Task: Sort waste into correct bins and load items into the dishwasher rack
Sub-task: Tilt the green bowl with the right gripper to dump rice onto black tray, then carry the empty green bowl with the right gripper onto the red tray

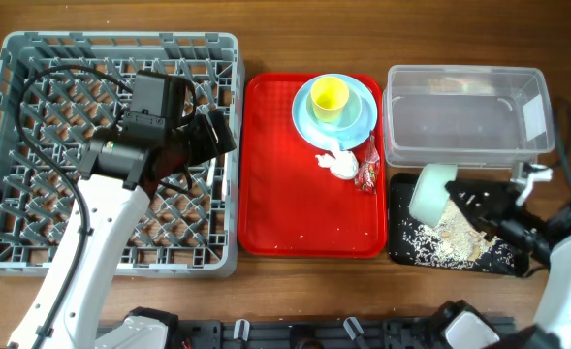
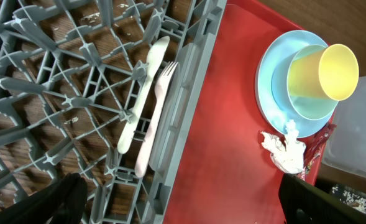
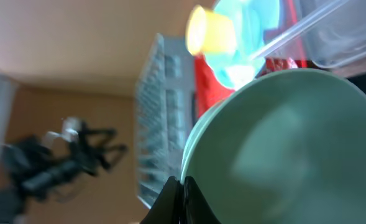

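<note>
My right gripper should go on carrying the mint-green bowl to the red tray's front (image 1: 292,210), which is open, until it rests there, as the rice lies in the black tray (image 1: 459,237).
My right gripper (image 1: 459,197) is shut on the rim of the mint-green bowl (image 1: 430,191), which hangs tilted over the black tray (image 1: 399,208). Pale crumbs (image 1: 450,237) lie in that tray. In the right wrist view the bowl (image 3: 282,149) fills the lower right of the frame, its rim pinched by the gripper (image 3: 184,186). My left gripper (image 1: 217,134) hangs open and holds nothing above the right edge of the grey rack (image 1: 14,145). A white knife (image 2: 140,93) and fork (image 2: 158,118) lie in the rack. The yellow cup (image 1: 330,97), in a pale bowl on the blue plate (image 1: 304,111), stands on the red tray, with the napkin (image 1: 341,166) and wrapper (image 1: 368,174) beside it.
The clear tub (image 1: 459,121) stands behind the black tray at the right. The red serving tray (image 1: 285,194) lies between the rack and the bins. Cables from my left arm loop over the rack. The table's front edge runs just below the trays.
</note>
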Robot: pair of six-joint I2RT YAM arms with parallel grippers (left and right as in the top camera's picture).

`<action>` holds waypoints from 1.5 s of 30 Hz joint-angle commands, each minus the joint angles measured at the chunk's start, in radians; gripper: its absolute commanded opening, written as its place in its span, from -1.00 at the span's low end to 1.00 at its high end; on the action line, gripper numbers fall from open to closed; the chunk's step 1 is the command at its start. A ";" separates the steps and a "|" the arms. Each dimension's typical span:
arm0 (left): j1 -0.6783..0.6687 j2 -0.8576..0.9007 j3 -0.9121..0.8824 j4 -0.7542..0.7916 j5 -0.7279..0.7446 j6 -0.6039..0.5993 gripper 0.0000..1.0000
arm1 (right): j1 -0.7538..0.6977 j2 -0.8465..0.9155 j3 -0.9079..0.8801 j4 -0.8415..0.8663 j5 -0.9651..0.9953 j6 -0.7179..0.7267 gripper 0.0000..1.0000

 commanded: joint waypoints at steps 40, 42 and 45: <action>0.004 -0.007 0.006 0.003 0.011 -0.013 1.00 | 1.556 0.306 0.214 0.667 1.107 0.658 0.10; 0.004 -0.007 0.006 0.003 0.011 -0.013 1.00 | 1.551 0.287 0.238 0.647 1.089 0.608 0.24; 0.004 -0.007 0.006 0.003 0.011 -0.013 1.00 | 1.548 0.253 0.277 0.589 1.107 0.552 0.28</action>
